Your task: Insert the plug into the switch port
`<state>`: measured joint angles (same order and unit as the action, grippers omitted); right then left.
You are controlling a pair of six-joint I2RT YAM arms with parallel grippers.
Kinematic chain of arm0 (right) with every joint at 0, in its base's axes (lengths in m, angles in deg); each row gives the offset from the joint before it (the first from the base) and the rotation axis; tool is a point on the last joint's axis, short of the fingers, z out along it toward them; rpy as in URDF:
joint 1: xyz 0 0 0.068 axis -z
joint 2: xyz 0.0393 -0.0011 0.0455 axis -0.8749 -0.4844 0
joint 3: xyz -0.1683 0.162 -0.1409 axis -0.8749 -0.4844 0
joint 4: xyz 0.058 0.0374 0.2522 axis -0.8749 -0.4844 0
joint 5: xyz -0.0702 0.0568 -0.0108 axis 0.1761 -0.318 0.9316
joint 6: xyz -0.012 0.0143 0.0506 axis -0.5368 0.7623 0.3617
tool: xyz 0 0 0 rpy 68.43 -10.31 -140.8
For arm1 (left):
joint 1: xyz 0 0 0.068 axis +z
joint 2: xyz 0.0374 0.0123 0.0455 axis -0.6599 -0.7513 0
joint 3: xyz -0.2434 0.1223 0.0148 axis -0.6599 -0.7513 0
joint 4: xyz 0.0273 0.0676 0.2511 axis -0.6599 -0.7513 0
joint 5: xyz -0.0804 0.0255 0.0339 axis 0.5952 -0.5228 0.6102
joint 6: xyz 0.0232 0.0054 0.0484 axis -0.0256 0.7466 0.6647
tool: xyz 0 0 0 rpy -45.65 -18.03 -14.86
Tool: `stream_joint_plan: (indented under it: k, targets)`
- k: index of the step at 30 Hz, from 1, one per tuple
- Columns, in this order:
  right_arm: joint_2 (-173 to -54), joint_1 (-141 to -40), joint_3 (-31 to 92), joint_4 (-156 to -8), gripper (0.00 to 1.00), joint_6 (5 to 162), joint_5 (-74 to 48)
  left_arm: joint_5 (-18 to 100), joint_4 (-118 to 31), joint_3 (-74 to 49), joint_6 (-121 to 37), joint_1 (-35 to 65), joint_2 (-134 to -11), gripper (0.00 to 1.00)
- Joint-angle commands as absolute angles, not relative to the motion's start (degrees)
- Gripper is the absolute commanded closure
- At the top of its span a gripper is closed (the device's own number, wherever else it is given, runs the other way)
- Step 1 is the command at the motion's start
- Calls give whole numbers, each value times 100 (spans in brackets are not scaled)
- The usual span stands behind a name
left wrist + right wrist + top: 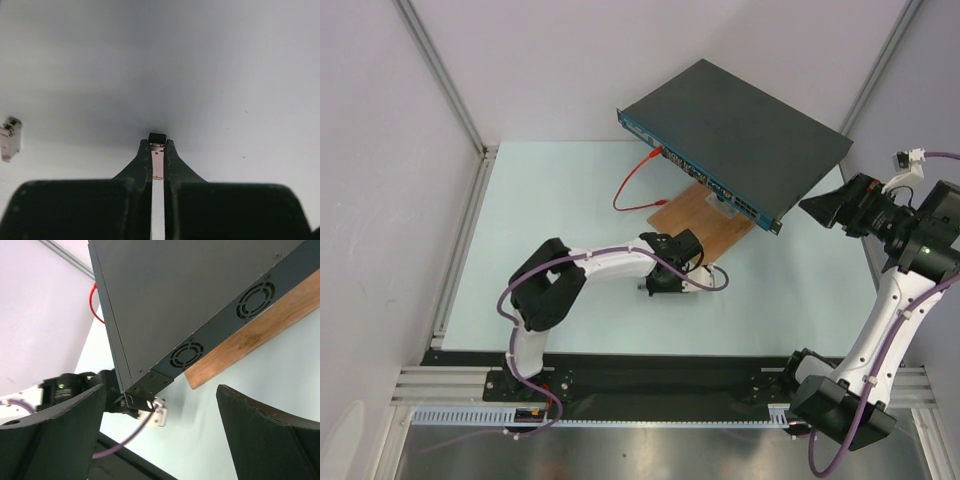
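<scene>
The plug's black end (157,138) points out past my left gripper's fingertips, so next I pass the plug to my right gripper and retake it with its metal body (157,163) forward.
The switch (740,120), a flat dark-grey box with a blue socket face, lies tilted on a brown wooden board (705,228). A red cable (625,190) runs from one of its sockets and loops onto the table. My left gripper (658,283) is low over the table just in front of the board. In the left wrist view it (157,145) is shut on the plug (157,137), a thin pale piece with a black end showing at the fingertips. My right gripper (822,208) hangs open beside the switch's right corner, and its view shows the switch's vented side (165,300).
A second small metal plug (10,139) lies on the table behind the left gripper. The board (250,335) sticks out under the switch. Grey walls and metal frame rails enclose the pale table (550,230). The red cable (94,305) shows in front of the switch, at its left.
</scene>
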<state>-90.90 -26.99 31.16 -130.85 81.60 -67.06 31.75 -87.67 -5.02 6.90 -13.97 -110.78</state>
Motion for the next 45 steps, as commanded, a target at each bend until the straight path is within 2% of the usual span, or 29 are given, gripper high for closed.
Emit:
stream_joint_plan:
  k: [1, 4, 10, 14, 15, 18, 19, 24, 32, 36, 45]
  targets:
    - [-8843, -2666, 3426, -13044, 3, 7740, -6597, 3478, -8983, -610, 119, -1390, -10324, 100]
    - [-8782, -2692, 3505, -12974, 5, 7687, -6570, 3734, -9194, -627, -207, -1346, -9937, 100]
    - [-8676, -3307, 3768, -12632, 9, 7765, -5947, 5298, -9212, -347, -1672, -723, -8487, 100]
    - [-8518, -4027, 3716, -11999, 10, 8308, -5227, 5827, -7908, -441, -2667, -82, -7178, 100]
    - [-8509, -4429, 3707, -11728, 10, 8398, -5086, 5723, -7572, -504, -2808, -11, -6679, 100]
    - [-8579, -5212, 3689, -11306, 11, 8609, -4427, 5538, -6559, -496, -3274, 209, -6254, 100]
    - [-8605, -5754, 3689, -11208, 12, 8592, -4078, 5520, -6305, -382, -3545, 314, -6165, 100]
    - [-8920, -7208, 3706, -10391, 13, 8383, -3443, 5607, -5548, -469, -4785, 815, -5954, 100]
    - [-9966, -9956, 4120, -9687, 14, 7530, -2168, 6064, -4159, -1373, -7430, 1993, -5760, 100]
    - [-10547, -10837, 4392, -9467, 15, 6861, -1527, 6064, -4062, -1620, -8144, 2336, -5804, 100]
    - [-11295, -11350, 4629, -8834, 24, 6535, -770, 6065, -4070, -1814, -8373, 2416, -5743, 100]
